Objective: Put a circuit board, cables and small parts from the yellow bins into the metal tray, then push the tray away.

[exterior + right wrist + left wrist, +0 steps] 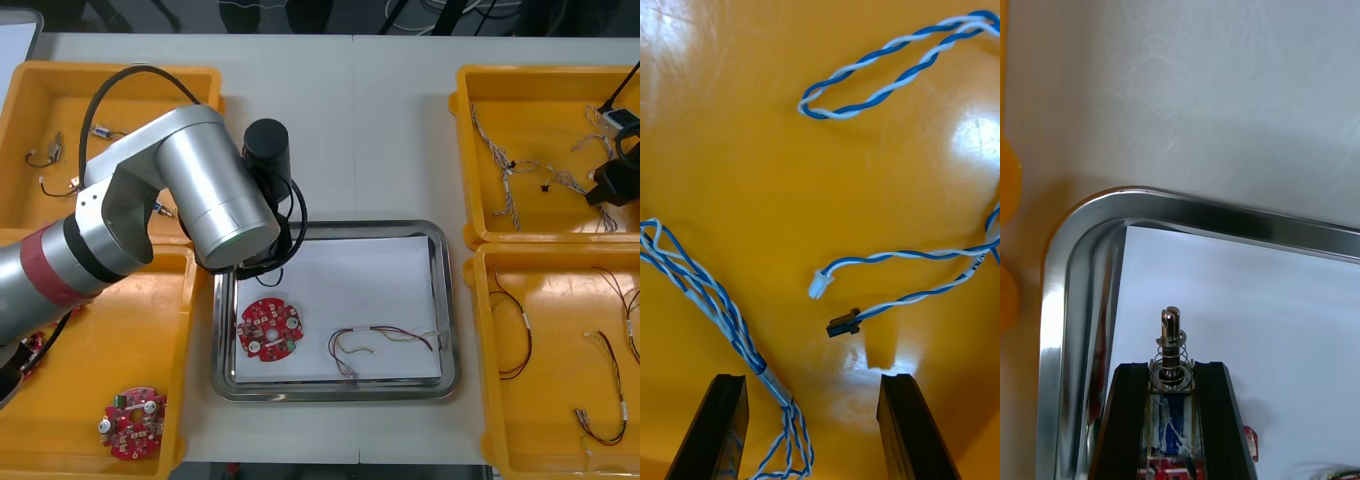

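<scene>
My gripper will lift the twisted blue and white cable (726,317), and it will stay in one bunch because a pale sleeve (776,388) gathers its folded parts.
My left gripper (1172,371) is shut on a small metal part (1172,337), a pin with a spring around it. It hangs over the white inside of the metal tray (1225,214), near one corner. In the front view the silver left arm (190,180) covers the tray's (450,300) far left corner. In the tray lie a round red circuit board (268,328) and a thin cable (380,345). My right gripper (811,382) stands open low over twisted blue and white cables (722,315) in the far right yellow bin (540,90).
The far left bin (60,80) holds small metal parts (50,152). Another red circuit board (133,424) lies in the near left bin. Red and dark cables (515,340) lie in the near right bin. Bare table shows beyond the tray.
</scene>
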